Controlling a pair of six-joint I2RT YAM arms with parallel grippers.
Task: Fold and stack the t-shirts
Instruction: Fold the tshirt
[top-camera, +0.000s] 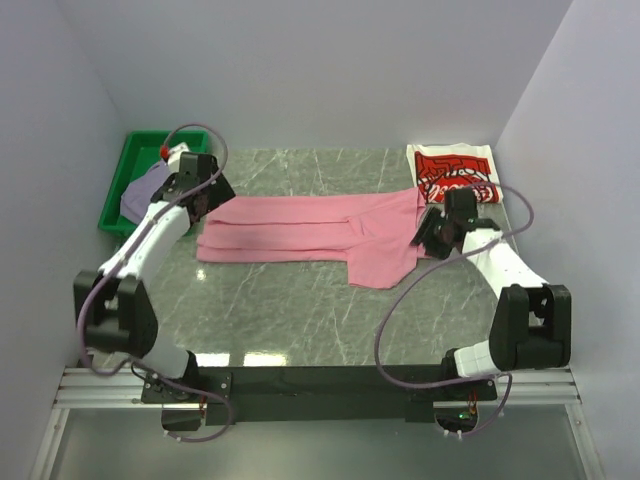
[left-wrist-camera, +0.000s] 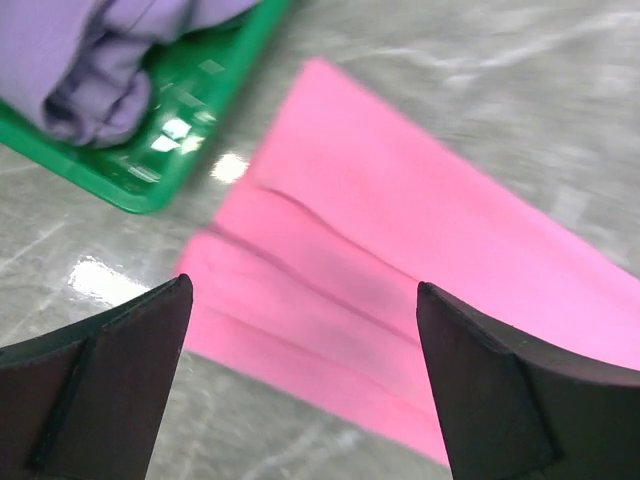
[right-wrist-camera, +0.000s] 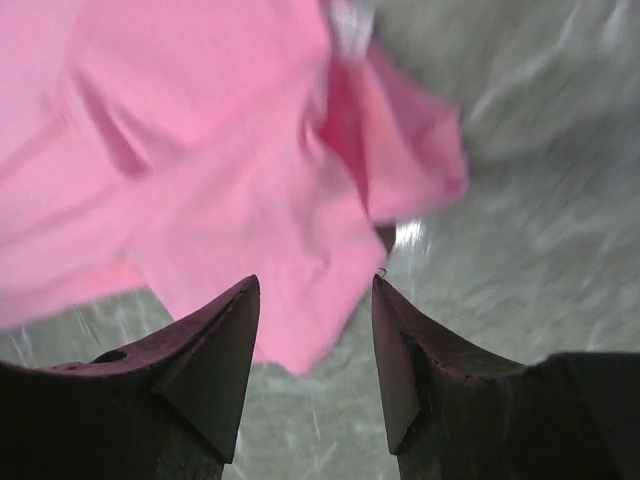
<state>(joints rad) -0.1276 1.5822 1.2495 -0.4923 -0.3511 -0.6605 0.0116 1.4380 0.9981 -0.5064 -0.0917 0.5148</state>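
Note:
The sleeve part (top-camera: 382, 267) sticks out past the band's front edge (top-camera: 346, 261), so it should fold over by itself and leave the t-shirt's band flat when I carry it outward.
The pink t-shirt (top-camera: 300, 232) lies across the table, folded into a long band, with a sleeve part hanging toward the front (top-camera: 378, 262). It shows in the left wrist view (left-wrist-camera: 400, 230) and the right wrist view (right-wrist-camera: 200, 160). My left gripper (top-camera: 208, 200) is open over the shirt's left end. My right gripper (top-camera: 432, 234) is open over the shirt's right end, nothing between its fingers. The white t-shirt with the red Coca-Cola print (top-camera: 455, 172) lies folded at the back right. The lavender-grey t-shirt (top-camera: 143, 190) lies in the green bin, also seen in the left wrist view (left-wrist-camera: 110, 60).
A green bin (top-camera: 135, 165) stands at the back left, its corner in the left wrist view (left-wrist-camera: 170, 160). White walls close in the left, back and right. The table is grey-green marble (top-camera: 300, 310).

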